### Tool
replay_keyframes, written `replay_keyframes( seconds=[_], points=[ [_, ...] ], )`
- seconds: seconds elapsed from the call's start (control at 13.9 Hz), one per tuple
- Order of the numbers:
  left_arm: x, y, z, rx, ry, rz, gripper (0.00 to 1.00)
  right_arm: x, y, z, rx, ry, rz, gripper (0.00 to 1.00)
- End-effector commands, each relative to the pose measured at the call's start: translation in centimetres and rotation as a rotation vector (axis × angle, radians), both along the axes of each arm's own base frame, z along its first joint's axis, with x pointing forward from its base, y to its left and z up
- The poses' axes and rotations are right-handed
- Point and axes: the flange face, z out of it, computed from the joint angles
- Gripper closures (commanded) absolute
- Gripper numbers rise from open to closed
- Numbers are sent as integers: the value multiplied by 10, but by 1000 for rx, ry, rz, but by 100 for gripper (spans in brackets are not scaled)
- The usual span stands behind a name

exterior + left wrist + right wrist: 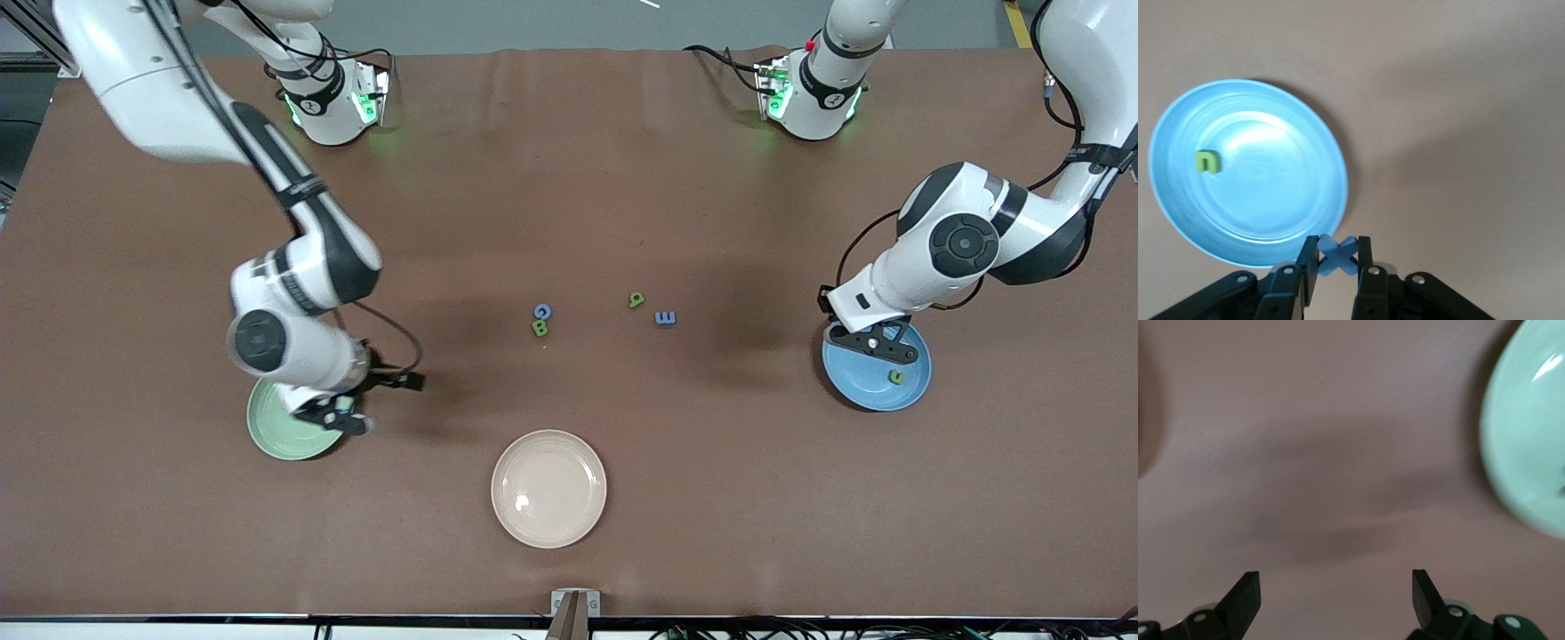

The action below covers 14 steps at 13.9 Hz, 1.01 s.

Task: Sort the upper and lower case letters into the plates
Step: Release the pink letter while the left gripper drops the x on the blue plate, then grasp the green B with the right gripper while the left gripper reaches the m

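Observation:
I should expect letters to be hidden on the mint green plate [279, 428] when I bring the green B over, since my right gripper [357, 405] hangs open across it.
My left gripper [1337, 257] is shut on a small blue x [1337, 255] and hangs over the rim of the sky blue plate [1271, 200]. A green n [1207, 161] lies in that plate. In the front view the left gripper [876, 348] covers part of the blue plate [862, 384], with the green n [896, 377] beside it. My right gripper [1336, 593] is open with nothing between its fingers, at the edge of the mint green plate [1528, 433]. From the front, the right gripper [342, 416] overlaps the mint plate [276, 428]. On the table's middle lie a blue G [542, 311], a green B [540, 328], a green b/q shape [637, 300] and a blue E shape [665, 317].
A cream-beige plate [548, 488] sits nearer to the front camera than the loose letters, between the two coloured plates. Both arm bases [333, 98] [813, 93] stand at the table's back edge. A brown cloth covers the table.

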Motion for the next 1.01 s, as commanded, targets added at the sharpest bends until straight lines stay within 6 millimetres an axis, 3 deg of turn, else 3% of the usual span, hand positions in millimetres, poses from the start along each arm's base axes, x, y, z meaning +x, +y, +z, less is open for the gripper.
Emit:
replay_keyframes(
  seconds=[0.0,0.22,0.36,0.5,0.72,0.94],
  points=[
    [4,23,-13,22,-40,-44,89,-36,66,-3,-1,-33,-9,0],
    [13,56,-43,39,-72,-71,89,-70,133,-7,43,-98,94,0],
    [16,73,-63,49,-83,-81,90,-84,156,-21,7,-147,186,1],
    [16,91,-78,68,-99,-94,90,-97,170,-33,-24,-163,256,3],
    [15,114,-99,46,-101,-108,89,-114,171,-56,-13,-198,289,5],
    [17,112,-103,40,-103,-110,89,-126,175,-73,-26,-225,313,7]
  ],
)
